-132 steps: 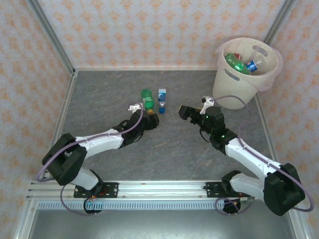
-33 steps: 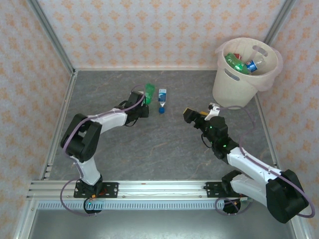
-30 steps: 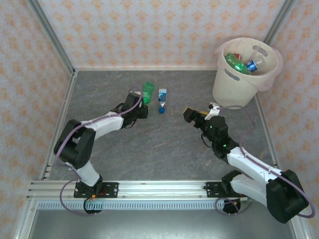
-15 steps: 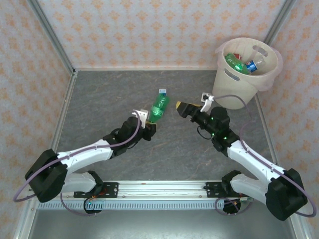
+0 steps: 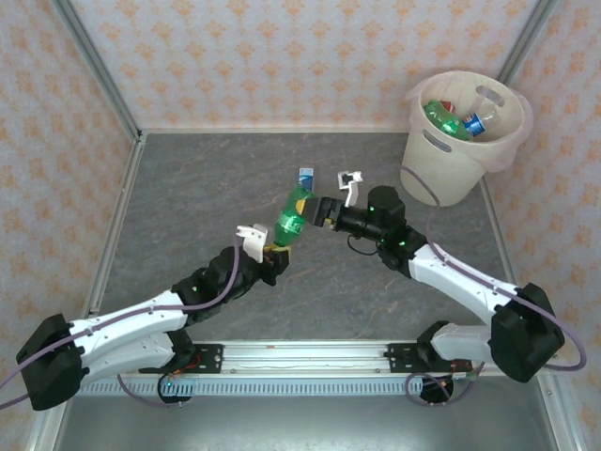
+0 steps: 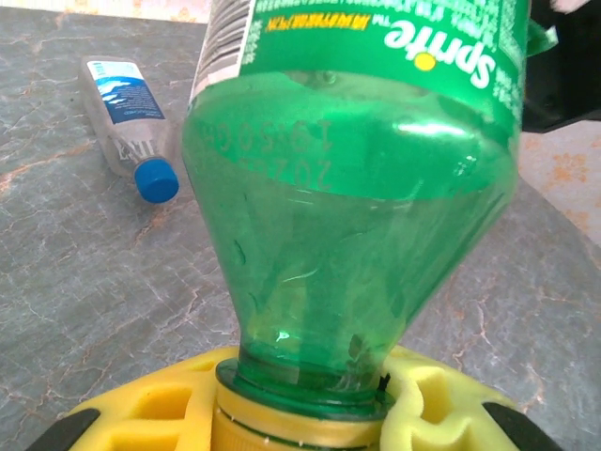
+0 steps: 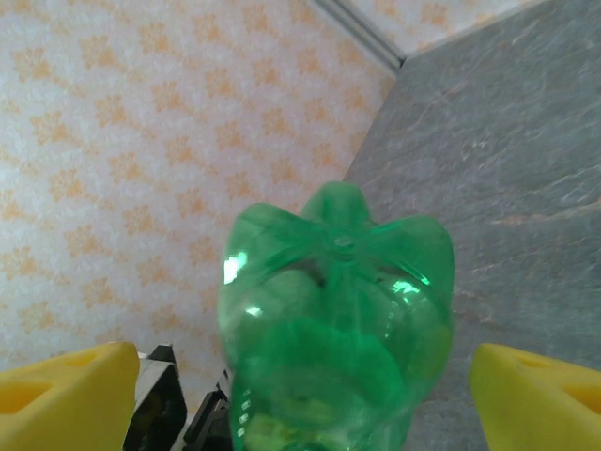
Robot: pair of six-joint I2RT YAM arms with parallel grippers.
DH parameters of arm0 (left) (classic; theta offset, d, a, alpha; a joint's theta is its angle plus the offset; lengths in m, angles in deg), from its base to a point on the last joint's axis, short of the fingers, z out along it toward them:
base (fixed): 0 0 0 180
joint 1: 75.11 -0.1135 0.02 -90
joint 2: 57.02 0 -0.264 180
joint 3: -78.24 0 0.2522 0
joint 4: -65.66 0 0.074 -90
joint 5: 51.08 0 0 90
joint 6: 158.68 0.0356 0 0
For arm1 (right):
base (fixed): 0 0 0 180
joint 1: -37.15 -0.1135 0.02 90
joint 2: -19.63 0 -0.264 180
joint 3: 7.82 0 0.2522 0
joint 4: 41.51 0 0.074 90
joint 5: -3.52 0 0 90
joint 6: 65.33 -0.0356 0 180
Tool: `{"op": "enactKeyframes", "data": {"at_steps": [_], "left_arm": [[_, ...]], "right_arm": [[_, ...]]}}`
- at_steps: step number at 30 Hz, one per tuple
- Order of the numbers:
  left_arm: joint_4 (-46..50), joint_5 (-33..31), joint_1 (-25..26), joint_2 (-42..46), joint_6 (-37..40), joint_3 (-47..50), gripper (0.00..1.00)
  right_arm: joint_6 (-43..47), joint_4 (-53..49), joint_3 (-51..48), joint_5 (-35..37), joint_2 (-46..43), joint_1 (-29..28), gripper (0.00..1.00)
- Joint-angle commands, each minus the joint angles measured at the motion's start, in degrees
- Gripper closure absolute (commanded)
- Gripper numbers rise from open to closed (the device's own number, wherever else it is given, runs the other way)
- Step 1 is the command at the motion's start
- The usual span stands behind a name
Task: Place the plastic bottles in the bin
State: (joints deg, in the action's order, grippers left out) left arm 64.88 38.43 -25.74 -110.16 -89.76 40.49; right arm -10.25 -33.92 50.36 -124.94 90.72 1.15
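Note:
My right gripper should close on the green Sprite bottle's base [image 7: 340,282] before my left gripper opens, because the bin [image 5: 462,132] is too far away for my left gripper to reach.
A green Sprite bottle [image 5: 293,214] hangs in the air over the middle of the table, tilted, base up. My left gripper [image 5: 271,250] is shut on its yellow cap and neck; in the left wrist view the yellow pads [image 6: 451,404] clamp the cap under the green bottle [image 6: 357,188]. My right gripper [image 5: 325,209] is open around the bottle's base. Its yellow fingertips [image 7: 66,395] stand apart on either side of the green bottle [image 7: 338,319]. A clear bottle [image 5: 305,178] with a blue cap lies on the table beyond, also the clear bottle [image 6: 127,113]. The bin [image 5: 427,155] stands at the far right.
Inside the bin lie a green bottle [image 5: 443,119] and a clear blue-capped bottle [image 5: 479,120]. Papered walls with metal posts close in the table at the left, back and right. A rail runs along the near edge [image 5: 300,355].
My left gripper has lifted the green bottle off the table and brought it nearer and to the right. My right gripper has swung left to the bottle's base and narrowed a little.

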Motion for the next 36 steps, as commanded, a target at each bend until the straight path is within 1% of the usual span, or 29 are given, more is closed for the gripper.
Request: {"op": "enactKeyframes", "data": {"at_steps": [1,5,11,14,16,17,18,19,20,23,24,25,26,27,29,30,36], "left_arm": [[-0.2,-1.6,0.7,3.0,0.0,1.2,0.76],[0.8,-1.7,1.1,4.9,-0.1,1.8,0.75],[1.1,-1.9,1.3,5.6,-0.2,2.2,0.75],[1.5,-2.3,1.4,5.6,0.1,1.8,0.75],[1.8,-2.7,1.4,5.5,0.1,1.6,0.75],[1.9,-2.9,1.4,5.6,0.2,1.5,0.75],[2.1,-3.0,1.4,5.6,0.2,1.4,0.74],[2.2,-3.2,1.4,5.6,0.3,1.2,0.72],[2.3,-3.3,1.4,5.6,0.2,1.1,0.69],[2.9,-4.6,1.4,5.7,-0.2,0.8,0.56],[3.1,-5.2,1.4,5.8,-0.2,0.7,0.49],[3.3,-5.9,1.4,6.1,-0.5,0.7,0.37],[3.3,-6.6,1.4,6.3,-0.8,0.7,0.28],[3.5,-7.2,1.4,6.6,-1.0,0.7,0.23],[3.8,-8.1,1.4,7.4,-1.5,0.6,0.03],[4.2,-8.8,1.4,7.7,-1.8,0.4,0.01],[9.9,-14.4,1.3,8.0,-5.9,-2.9,0.01]], "right_arm": [[0.4,-1.6,3.1,-1.3,1.9,-2.0,0.12],[1.3,-3.4,5.4,-1.1,4.0,-3.6,0.18],[1.3,-3.5,6.7,-1.2,5.2,-4.5,0.26],[1.3,-3.5,7.3,-1.6,5.9,-4.8,0.34],[1.3,-3.2,7.5,-1.6,6.2,-4.9,0.43],[1.2,-3.1,7.5,-1.2,6.2,-4.9,0.45],[1.2,-3.1,7.5,-0.6,6.1,-4.9,0.46],[1.2,-3.1,7.5,-0.1,6.0,-4.9,0.49],[1.3,-3.0,7.5,0.4,5.8,-4.9,0.53],[1.3,-3.0,7.3,2.5,5.2,-4.9,0.53],[1.3,-3.0,7.3,3.2,5.0,-4.9,0.53],[1.5,-3.2,7.2,3.9,4.8,-4.9,0.53],[1.6,-3.5,7.2,4.6,4.6,-4.9,0.53],[2.0,-4.1,7.2,5.5,4.5,-4.9,0.53],[2.8,-5.5,7.6,7.3,4.1,-4.8,0.53],[3.2,-5.9,7.6,7.9,3.9,-4.7,0.52],[4.0,-7.7,8.0,12.9,2.2,-3.2,0.50]]}}
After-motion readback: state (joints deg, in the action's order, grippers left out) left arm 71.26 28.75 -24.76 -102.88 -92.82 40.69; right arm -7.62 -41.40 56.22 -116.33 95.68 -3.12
